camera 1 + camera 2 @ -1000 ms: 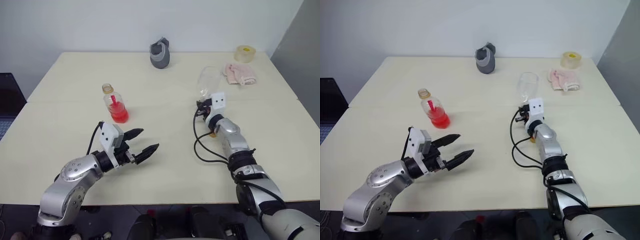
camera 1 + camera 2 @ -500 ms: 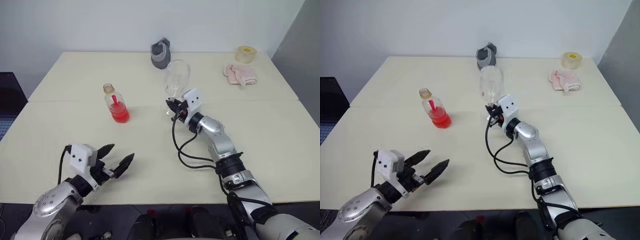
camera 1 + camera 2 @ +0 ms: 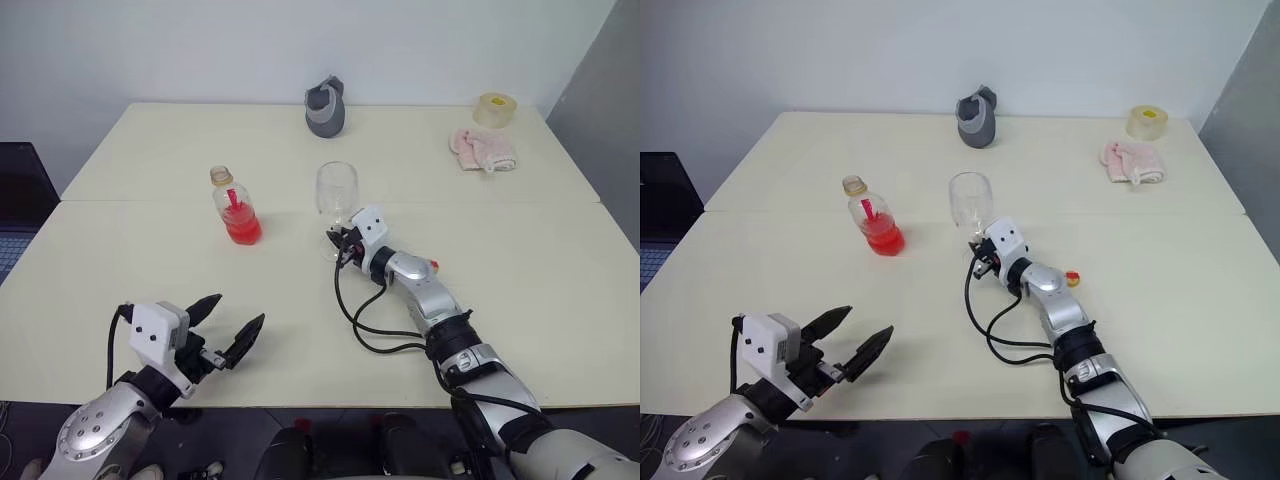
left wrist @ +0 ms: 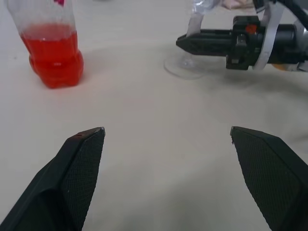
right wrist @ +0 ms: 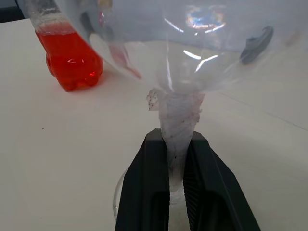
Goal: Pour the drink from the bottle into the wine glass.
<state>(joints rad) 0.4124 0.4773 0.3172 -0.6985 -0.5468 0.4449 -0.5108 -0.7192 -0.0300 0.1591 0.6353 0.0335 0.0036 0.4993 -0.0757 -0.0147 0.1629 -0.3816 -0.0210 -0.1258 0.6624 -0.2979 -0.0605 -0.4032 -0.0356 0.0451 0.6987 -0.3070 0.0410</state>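
Note:
I expect the red drink [image 3: 242, 225] to flow out in a thin stream when I tip the bottle, because the bottle's open neck [image 3: 221, 176] is much narrower than its body.
The bottle [image 3: 235, 205] stands uncapped left of the table's middle, with the red drink [image 4: 53, 60] filling its lower part. Just to its right the clear wine glass [image 3: 337, 192] stands upright, its round foot [image 4: 185, 65] at the table top. My right gripper [image 3: 338, 240] is shut on the glass stem [image 5: 178, 120], one black finger [image 5: 144, 192] on each side. My left gripper [image 3: 238, 310] hovers open near the front left edge, well short of the bottle, with nothing between its fingers.
A grey object [image 3: 325, 108] stands at the back centre, a tape roll [image 3: 495, 105] and a pink cloth [image 3: 483, 148] at the back right. A small yellow-and-red cap [image 3: 432, 265] lies beside my right forearm. Black cable [image 3: 365, 320] loops on the table there.
My right gripper carried the wine glass leftward to beside the bottle and lowered it upright. My left arm drew back toward the front left edge, still open.

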